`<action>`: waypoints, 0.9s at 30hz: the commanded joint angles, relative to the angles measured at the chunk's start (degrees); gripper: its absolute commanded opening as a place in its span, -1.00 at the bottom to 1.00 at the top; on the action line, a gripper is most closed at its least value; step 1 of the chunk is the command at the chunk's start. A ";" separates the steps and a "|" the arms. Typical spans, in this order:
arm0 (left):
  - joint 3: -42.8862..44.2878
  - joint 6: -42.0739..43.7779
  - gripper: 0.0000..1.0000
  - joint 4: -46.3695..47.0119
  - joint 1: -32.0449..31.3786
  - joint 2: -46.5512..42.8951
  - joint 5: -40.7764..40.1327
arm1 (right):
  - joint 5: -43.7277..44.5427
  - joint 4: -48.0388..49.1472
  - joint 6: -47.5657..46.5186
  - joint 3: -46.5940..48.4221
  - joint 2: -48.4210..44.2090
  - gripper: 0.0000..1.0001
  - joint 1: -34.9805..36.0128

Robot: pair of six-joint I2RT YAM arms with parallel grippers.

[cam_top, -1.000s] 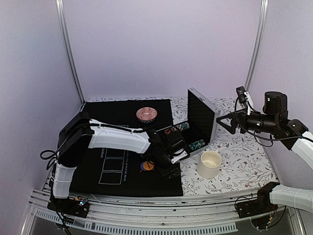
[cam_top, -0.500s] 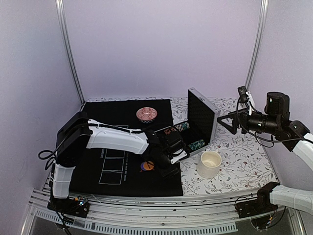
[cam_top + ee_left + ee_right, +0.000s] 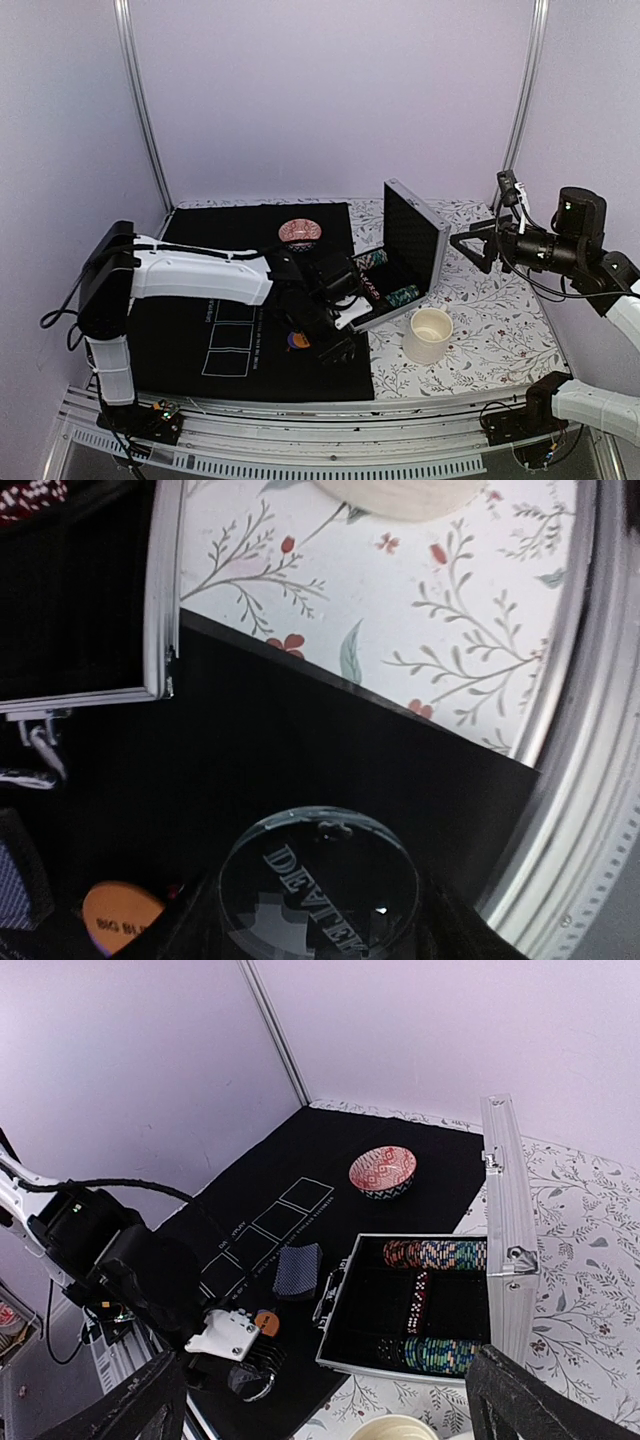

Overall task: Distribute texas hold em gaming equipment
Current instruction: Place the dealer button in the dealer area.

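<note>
I should keep carrying the clear disc (image 3: pixel 318 885) with my left gripper, as both fingers hold its rim, until it rests on the empty mat (image 3: pixel 230 1188) past the white boxes.
A clear round disc (image 3: pixel 318 880) engraved with letters fills the gap between my left gripper's (image 3: pixel 318 912) dark fingers, which are shut on it just over the black mat (image 3: pixel 250 300). In the right wrist view that disc (image 3: pixel 247 1385) shows under the gripper. An orange disc (image 3: pixel 120 930) lies on the mat just beside it. The grey-blue card deck (image 3: pixel 298 1268) rests near the open silver case (image 3: pixel 505 1220). Rows of striped chips (image 3: pixel 435 1253) sit inside the case. My right gripper (image 3: pixel 478 245) hangs open, high at the right and away from everything.
A red patterned bowl (image 3: pixel 300 232) stands at the back of the mat. A white cup (image 3: pixel 428 333) stands on the floral cloth just right of the mat's near corner. The case lid stands upright. The table's metal rail (image 3: pixel 580 780) runs close to the left gripper.
My left gripper's jaws have narrowed onto the clear disc, and the left arm's shoulder has swung to the left. The right arm has drifted slightly right.
</note>
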 commanded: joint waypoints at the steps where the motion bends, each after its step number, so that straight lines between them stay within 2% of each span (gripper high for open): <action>1: -3.53 -1.32 -0.21 1.70 3.92 -10.51 3.80 | -1.69 2.01 0.68 0.58 -1.15 0.98 0.21; 3: -6.43 -2.96 -0.20 3.08 7.95 -14.46 3.01 | -1.95 1.99 0.63 1.00 -1.08 0.98 0.19; 9: -17.48 -9.79 -0.16 8.71 27.13 -24.74 -3.10 | -2.15 1.82 -0.18 1.42 -1.07 0.98 0.20; 15: -27.12 -15.73 -0.16 16.33 44.57 -29.04 -6.73 | -1.46 0.74 -1.13 1.40 -1.47 0.98 0.19; 20: -31.08 -17.72 -0.15 18.40 51.47 -28.65 -11.37 | -0.84 -0.08 -2.29 1.37 -2.03 0.98 0.20; 27: -31.24 -17.51 -0.15 15.81 56.85 -24.08 -13.87 | -0.17 -0.71 -3.31 1.09 -2.03 0.98 0.19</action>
